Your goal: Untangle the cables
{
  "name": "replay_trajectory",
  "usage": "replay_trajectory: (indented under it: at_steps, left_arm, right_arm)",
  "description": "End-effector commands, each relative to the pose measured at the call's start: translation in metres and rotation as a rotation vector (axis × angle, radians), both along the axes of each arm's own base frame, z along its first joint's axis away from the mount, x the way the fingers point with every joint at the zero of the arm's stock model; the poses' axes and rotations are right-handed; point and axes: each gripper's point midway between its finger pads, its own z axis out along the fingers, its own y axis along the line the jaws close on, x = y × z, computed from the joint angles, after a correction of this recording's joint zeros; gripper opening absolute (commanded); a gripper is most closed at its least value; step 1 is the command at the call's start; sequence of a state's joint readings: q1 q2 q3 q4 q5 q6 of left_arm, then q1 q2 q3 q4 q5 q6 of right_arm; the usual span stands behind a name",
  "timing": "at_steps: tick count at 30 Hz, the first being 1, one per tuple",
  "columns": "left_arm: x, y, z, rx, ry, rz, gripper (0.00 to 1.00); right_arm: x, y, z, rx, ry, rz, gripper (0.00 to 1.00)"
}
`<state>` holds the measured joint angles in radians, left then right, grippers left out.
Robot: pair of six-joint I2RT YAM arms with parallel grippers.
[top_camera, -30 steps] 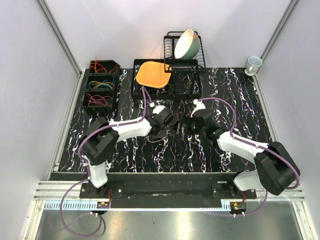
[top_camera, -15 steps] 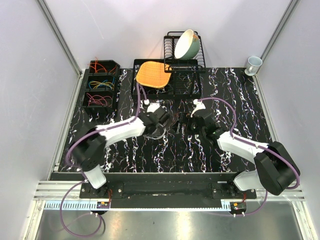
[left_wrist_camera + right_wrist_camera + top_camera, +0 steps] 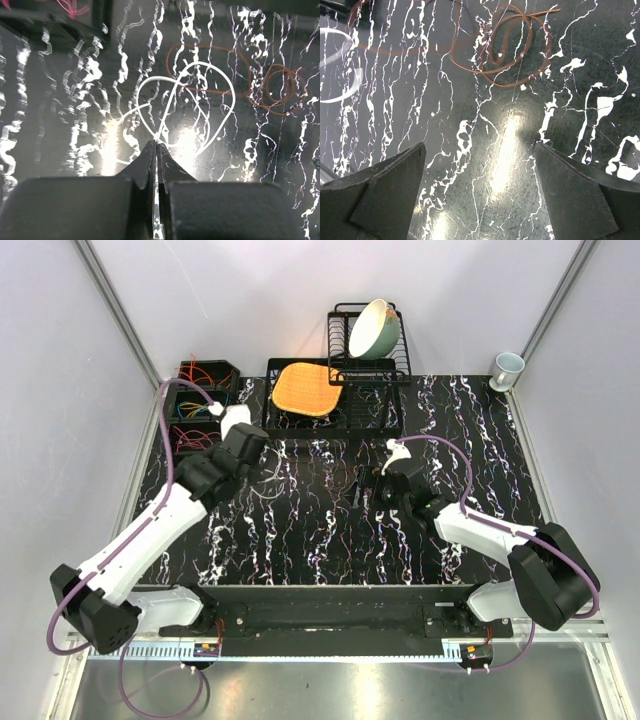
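Observation:
I expect the brown cable to come free, still loosely coiled, when I pull it away, because one part of the brown cable [image 3: 507, 86] simply goes behind the loops of the white cable.
My left gripper [image 3: 156, 145] is shut on a thin white cable [image 3: 186, 102], whose loops hang ahead of the fingertips over the dark marble table. In the top view the left gripper [image 3: 268, 470] is at the left middle of the table, with the white cable [image 3: 262, 490] under it. A brown cable [image 3: 278, 90] lies coiled on the table to the right, apart from the white loops except where one strand crosses behind them. My right gripper [image 3: 480, 145] is open and empty, low over the table, with the brown cable's coil [image 3: 506, 42] just ahead of it. It sits mid-table in the top view [image 3: 372, 483].
Three black bins [image 3: 203, 408] holding red, orange, blue and yellow wires stand at the back left, close to the left wrist. A black dish rack [image 3: 368, 390] with an orange mat [image 3: 305, 388] and a bowl [image 3: 374, 328] is at the back. A mug [image 3: 507, 368] stands at the back right.
My left arm has swung left and back toward the bins, carrying the white cable away from the brown one. The right arm has not moved.

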<state>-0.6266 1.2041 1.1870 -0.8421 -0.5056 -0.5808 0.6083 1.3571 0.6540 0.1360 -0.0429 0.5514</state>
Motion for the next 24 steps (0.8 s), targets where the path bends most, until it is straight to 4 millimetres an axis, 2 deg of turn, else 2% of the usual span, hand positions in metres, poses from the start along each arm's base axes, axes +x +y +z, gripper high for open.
replay_trajectory:
  at_steps: [1, 3, 5, 6, 7, 8, 10, 13, 16, 20, 24]
  left_arm:
    - [0.000, 0.031, 0.049, 0.058, -0.098, 0.036, 0.00]
    - [-0.001, 0.044, 0.058, 0.046, -0.100, 0.063, 0.00]
    - [-0.004, 0.035, 0.063, -0.019, -0.096, 0.010, 0.00]
    - [-0.005, 0.028, 0.072, -0.062, -0.130, -0.025, 0.00]
    - [-0.009, 0.011, 0.071, -0.120, -0.117, -0.108, 0.00]
    - [-0.007, 0.003, 0.076, -0.148, -0.139, -0.149, 0.00]
    - [-0.012, -0.005, 0.080, -0.186, -0.145, -0.189, 0.00]
    - [-0.013, -0.001, 0.082, -0.179, -0.140, -0.173, 0.00]
    - [-0.014, -0.003, 0.092, -0.201, -0.153, -0.178, 0.00]
    - [-0.018, -0.005, 0.102, -0.221, -0.162, -0.193, 0.00]
    - [-0.023, -0.009, 0.110, -0.249, -0.170, -0.220, 0.00]
  right_arm:
    - [0.013, 0.002, 0.015, 0.017, -0.036, -0.027, 0.96]
    - [0.013, 0.002, 0.016, 0.015, -0.035, -0.026, 0.96]
    - [0.013, 0.003, 0.014, 0.013, -0.030, -0.025, 0.96]
    - [0.014, 0.003, 0.015, 0.014, -0.031, -0.023, 0.96]
    - [0.012, 0.006, 0.014, 0.016, -0.026, -0.005, 0.96]
    - [0.012, 0.008, 0.015, 0.014, -0.032, 0.013, 0.96]
    - [0.005, 0.019, 0.021, 0.046, -0.036, 0.092, 0.96]
    - [0.000, 0.035, 0.033, 0.104, -0.073, 0.188, 0.96]
    - [0.005, 0.052, 0.037, 0.126, -0.063, 0.251, 0.97]
    - [0.028, 0.076, 0.032, 0.131, -0.021, 0.286, 1.00]
    - [0.044, 0.100, 0.041, 0.192, 0.014, 0.313, 1.00]
